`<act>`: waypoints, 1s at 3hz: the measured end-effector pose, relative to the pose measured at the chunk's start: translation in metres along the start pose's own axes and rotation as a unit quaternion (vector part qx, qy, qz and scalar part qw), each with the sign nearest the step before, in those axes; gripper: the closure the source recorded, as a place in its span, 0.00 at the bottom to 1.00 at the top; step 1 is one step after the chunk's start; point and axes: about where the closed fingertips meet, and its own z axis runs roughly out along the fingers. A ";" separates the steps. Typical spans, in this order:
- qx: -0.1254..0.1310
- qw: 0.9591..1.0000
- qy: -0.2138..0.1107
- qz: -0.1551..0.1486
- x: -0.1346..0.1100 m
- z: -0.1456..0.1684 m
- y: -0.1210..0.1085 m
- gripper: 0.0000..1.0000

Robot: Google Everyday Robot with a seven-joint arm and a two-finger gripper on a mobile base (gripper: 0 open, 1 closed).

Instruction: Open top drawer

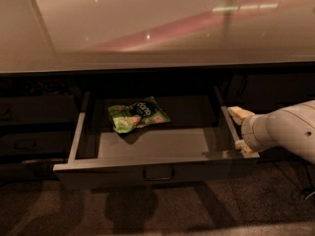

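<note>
The gripper's fingers are outside the drawer's side (227, 125), so the robot should reach over into the tray's front corner (227, 151) to pull the drawer out more.
The top drawer (110, 171) stands pulled out below the counter, its dark front low in the view with a small loop handle (158, 172) at its centre. Its grey tray holds a green snack bag (138, 115) at the back. My gripper (239, 129) is on the end of the white arm (288, 132) at the right. It sits just outside the drawer's right side wall, beside the front right corner, with pale fingers (239, 114) showing above and below the wrist.
A glossy beige counter top (147, 28) overhangs the drawer. Closed dark drawer fronts (29, 117) lie at the left, and a dark cabinet front (275, 90) at the right. Brown floor (147, 215) runs along the bottom.
</note>
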 end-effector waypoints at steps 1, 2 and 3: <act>0.000 1.000 0.000 0.000 0.000 0.000 0.000 0.00; 0.000 1.000 0.000 0.000 0.000 0.000 0.000 0.19; 0.000 1.000 0.000 0.000 0.000 0.000 0.000 0.43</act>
